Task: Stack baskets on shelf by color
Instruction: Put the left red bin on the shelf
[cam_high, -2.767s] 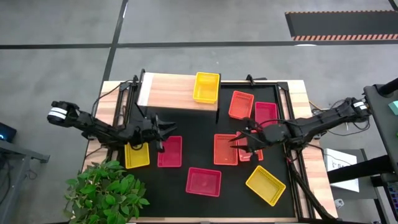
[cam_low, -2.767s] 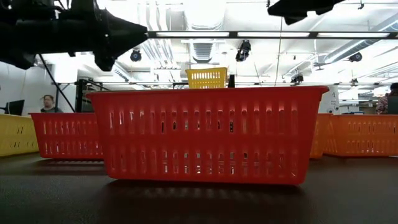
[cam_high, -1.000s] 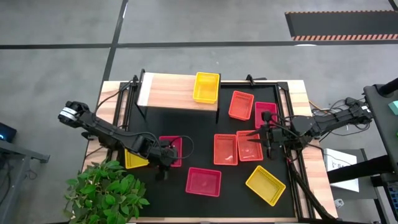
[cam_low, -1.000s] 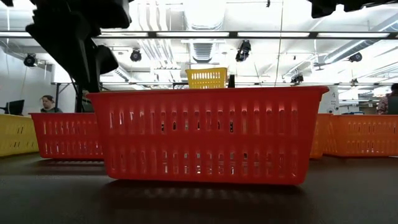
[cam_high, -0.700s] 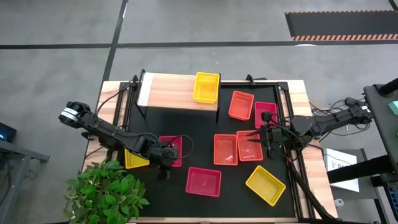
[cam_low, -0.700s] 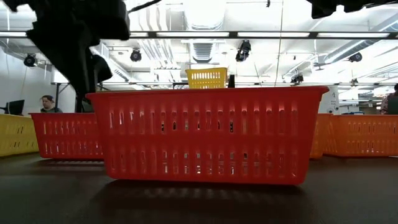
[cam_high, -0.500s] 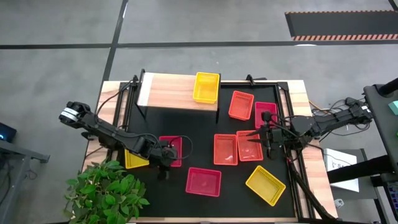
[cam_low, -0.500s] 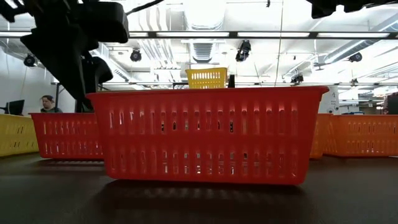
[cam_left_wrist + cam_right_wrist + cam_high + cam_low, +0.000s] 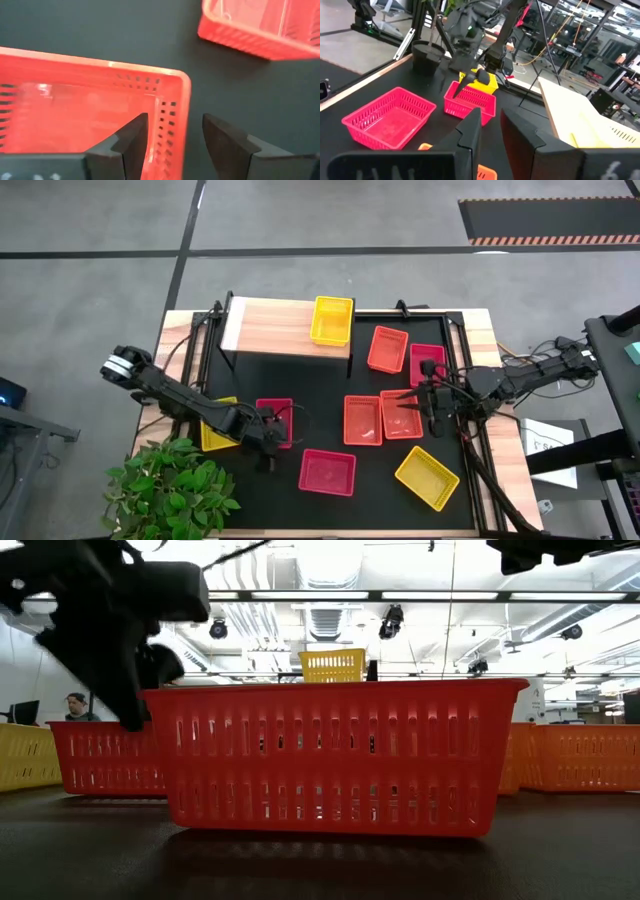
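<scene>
I am looking at a single rim (image 9: 185,95) around the red basket (image 9: 278,406). I expect the basket to come up alone when I lift it, with only black mat under it.
My left gripper (image 9: 274,437) is open and low over a red basket (image 9: 273,422) on the black mat. In the left wrist view (image 9: 172,137) one finger stands inside the basket's wall (image 9: 175,112) and one outside, near a corner. I cannot tell that they touch it. My right gripper (image 9: 420,408) is open above an orange basket (image 9: 401,414); its own view (image 9: 490,127) shows nothing between the fingers. A yellow basket (image 9: 332,320) sits on the wooden shelf (image 9: 275,327).
On the mat lie a pink basket (image 9: 327,471) close to my left gripper, a yellow basket (image 9: 218,430) partly under the left arm, orange baskets (image 9: 363,420) (image 9: 387,348), a pink one (image 9: 427,364) and a yellow one (image 9: 427,477). A plant (image 9: 170,485) stands at the near left.
My left gripper has come down over the red basket, its fingers now around the wall near the corner. The basket has not moved.
</scene>
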Controlling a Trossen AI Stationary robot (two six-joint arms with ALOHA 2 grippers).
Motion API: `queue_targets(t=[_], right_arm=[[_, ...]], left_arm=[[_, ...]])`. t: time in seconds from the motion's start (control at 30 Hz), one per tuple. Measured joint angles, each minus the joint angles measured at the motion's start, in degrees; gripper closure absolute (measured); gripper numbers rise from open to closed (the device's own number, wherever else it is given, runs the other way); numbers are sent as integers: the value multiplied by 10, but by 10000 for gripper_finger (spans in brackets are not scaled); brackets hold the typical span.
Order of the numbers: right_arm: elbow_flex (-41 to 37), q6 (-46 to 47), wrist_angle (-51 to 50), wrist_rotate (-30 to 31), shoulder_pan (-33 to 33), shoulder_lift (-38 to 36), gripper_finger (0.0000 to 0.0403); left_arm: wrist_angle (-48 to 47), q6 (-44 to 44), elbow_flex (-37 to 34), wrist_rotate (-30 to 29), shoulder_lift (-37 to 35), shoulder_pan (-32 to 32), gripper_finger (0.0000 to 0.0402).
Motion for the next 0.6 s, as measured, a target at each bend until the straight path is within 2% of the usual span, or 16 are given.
queue_targets(t=[0.1, 0.2, 0.3, 0.47, 0.6], right_arm=[[0, 2, -2, 0, 0, 0, 337], [0, 5, -2, 0, 0, 0, 337], [0, 13, -5, -2, 0, 0, 337], [0, 26, -7, -2, 0, 1, 337], [0, 30, -8, -2, 0, 6, 337]], left_arm=[[-3, 5, 15, 3, 34, -6, 231], [-1, 27, 28, 4, 59, -12, 250], [-4, 30, 36, 5, 76, -17, 291], [-8, 29, 48, 17, 83, -19, 385], [-9, 15, 72, 16, 82, -20, 395]])
